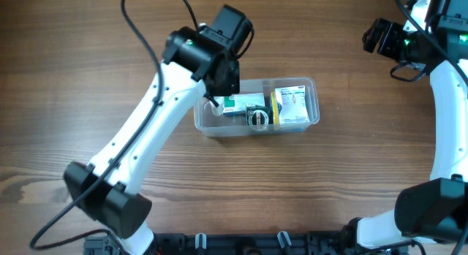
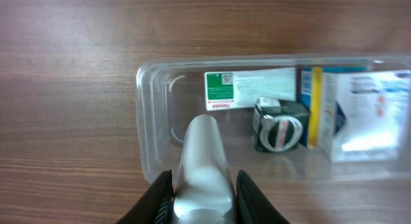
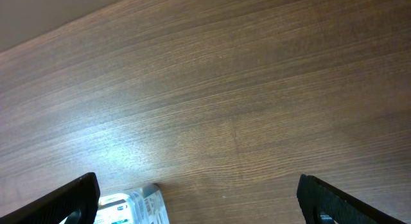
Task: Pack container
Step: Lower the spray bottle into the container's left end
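Note:
I should carry on lowering the bottle point(image 2: 204, 139) with my left gripper until it rests inside the container, because it points along the free gap point(image 2: 182, 102) beside the green-and-white box.
The container point(image 1: 208, 124) is a clear tub in the middle of the table, also seen in the left wrist view point(image 2: 145, 121). Inside lie a green-and-white box point(image 1: 238, 103) point(image 2: 247, 88), a small dark box with a white ring on it and a white-and-blue box point(image 1: 294, 106) point(image 2: 359, 115). My left gripper point(image 1: 216, 100) point(image 2: 204, 185) hangs over the tub's left end, shut on a small white bottle point(image 2: 202, 160) whose tip points into the bare left part of the tub. My right gripper point(image 1: 379, 36) point(image 3: 199, 192) is open and holds nothing, far to the right; a corner of the container point(image 3: 151, 201) shows near its left finger.
Bare wooden table surrounds the tub on all sides. Black cables point(image 1: 139, 28) trail from the left arm at the back left. The right arm's base stands at the front right corner point(image 1: 431, 211).

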Tool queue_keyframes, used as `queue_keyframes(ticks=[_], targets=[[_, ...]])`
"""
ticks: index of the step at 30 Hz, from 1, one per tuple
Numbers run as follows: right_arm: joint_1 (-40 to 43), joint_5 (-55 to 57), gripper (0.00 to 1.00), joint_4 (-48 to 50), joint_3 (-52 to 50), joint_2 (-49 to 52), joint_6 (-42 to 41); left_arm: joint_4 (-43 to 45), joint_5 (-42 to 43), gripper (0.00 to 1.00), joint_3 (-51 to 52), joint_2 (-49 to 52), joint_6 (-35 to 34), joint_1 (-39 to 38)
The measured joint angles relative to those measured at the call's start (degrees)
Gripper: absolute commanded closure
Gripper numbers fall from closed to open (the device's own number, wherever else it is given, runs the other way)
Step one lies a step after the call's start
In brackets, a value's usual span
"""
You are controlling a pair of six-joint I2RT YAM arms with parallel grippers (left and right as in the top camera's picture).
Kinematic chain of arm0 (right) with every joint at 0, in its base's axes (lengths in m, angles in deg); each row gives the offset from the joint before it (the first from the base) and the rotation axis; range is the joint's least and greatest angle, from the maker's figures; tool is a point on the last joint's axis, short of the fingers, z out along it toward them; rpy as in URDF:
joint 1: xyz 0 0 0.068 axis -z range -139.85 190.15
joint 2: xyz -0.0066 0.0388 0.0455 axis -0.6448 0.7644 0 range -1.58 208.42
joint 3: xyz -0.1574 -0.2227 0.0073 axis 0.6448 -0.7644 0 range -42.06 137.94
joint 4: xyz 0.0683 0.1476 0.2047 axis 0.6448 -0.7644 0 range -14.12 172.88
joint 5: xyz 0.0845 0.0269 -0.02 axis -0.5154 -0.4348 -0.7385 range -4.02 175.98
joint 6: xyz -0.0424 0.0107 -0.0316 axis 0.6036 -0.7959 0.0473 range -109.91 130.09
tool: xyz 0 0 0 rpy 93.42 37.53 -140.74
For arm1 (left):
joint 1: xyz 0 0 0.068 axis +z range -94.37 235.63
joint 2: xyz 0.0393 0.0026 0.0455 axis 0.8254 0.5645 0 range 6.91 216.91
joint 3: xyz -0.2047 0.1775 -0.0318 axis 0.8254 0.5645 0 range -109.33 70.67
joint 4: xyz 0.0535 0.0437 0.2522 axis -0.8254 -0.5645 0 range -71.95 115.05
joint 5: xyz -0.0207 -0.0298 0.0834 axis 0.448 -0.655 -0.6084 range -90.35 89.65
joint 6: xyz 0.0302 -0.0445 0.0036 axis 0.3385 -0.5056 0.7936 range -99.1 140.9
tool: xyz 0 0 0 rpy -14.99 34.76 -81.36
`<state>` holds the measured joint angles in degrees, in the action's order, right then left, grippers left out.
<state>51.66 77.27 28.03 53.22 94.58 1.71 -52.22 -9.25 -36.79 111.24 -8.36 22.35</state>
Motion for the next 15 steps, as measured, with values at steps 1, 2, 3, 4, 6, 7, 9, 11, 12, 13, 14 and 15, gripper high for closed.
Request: queue_keyframes(ticks=[1, 2, 3, 4, 6, 7, 9, 11, 12, 13, 14, 15], targets=[[0.00, 0.00, 0.00, 0.02, 0.00, 0.00, 0.00, 1.75, -0.26, 0.96, 1.29, 0.37, -0.44, 0.00], [0.00, 0.00, 0.00, 0.00, 0.00, 0.00, 0.00, 2.97, -0.39, 0.96, 2.05, 0.66, -0.72, 0.00], [0.00, 0.00, 0.00, 0.02, 0.00, 0.00, 0.00, 4.52, -0.63, 0.96, 3.08, 1.07, -1.16, 0.00], [0.00, 0.00, 0.00, 0.00, 0.00, 0.00, 0.00, 5.66, -0.92, 0.96, 3.85, 1.44, -1.60, 0.00], [0.00, 0.00, 0.00, 0.02, 0.00, 0.00, 0.00, 7.08, -1.36, 0.96, 5.11, 1.81, -2.27, 0.02], [0.00, 0.00, 0.00, 0.00, 0.00, 0.00, 0.00, 7.54, -1.60, 0.96, 5.60, 1.86, -2.58, 0.09], [0.00, 0.00, 0.00, 0.00, 0.00, 0.00, 0.00, 8.31, -1.92, 0.96, 6.45, 1.88, -3.04, 0.31], [0.00, 0.00, 0.00, 0.00, 0.00, 0.00, 0.00, 9.35, -2.23, 0.96, 7.39, 1.86, -3.48, 0.90], [0.00, 0.00, 0.00, 0.00, 0.00, 0.00, 0.00, 9.70, -2.32, 0.96, 7.87, 1.88, -3.69, 1.18], [0.00, 0.00, 0.00, 0.02, 0.00, 0.00, 0.00, 10.10, -2.43, 0.96, 8.63, 1.86, -3.93, 1.57], [0.00, -0.02, 0.00, 0.02, 0.00, 0.00, 0.00, 10.75, -2.45, 0.96, 9.66, 1.86, -4.15, 2.01], [0.00, 0.00, 0.00, 0.00, 0.00, 0.00, 0.00, 11.17, -2.47, 0.96, 10.43, 1.86, -4.26, 2.32]])
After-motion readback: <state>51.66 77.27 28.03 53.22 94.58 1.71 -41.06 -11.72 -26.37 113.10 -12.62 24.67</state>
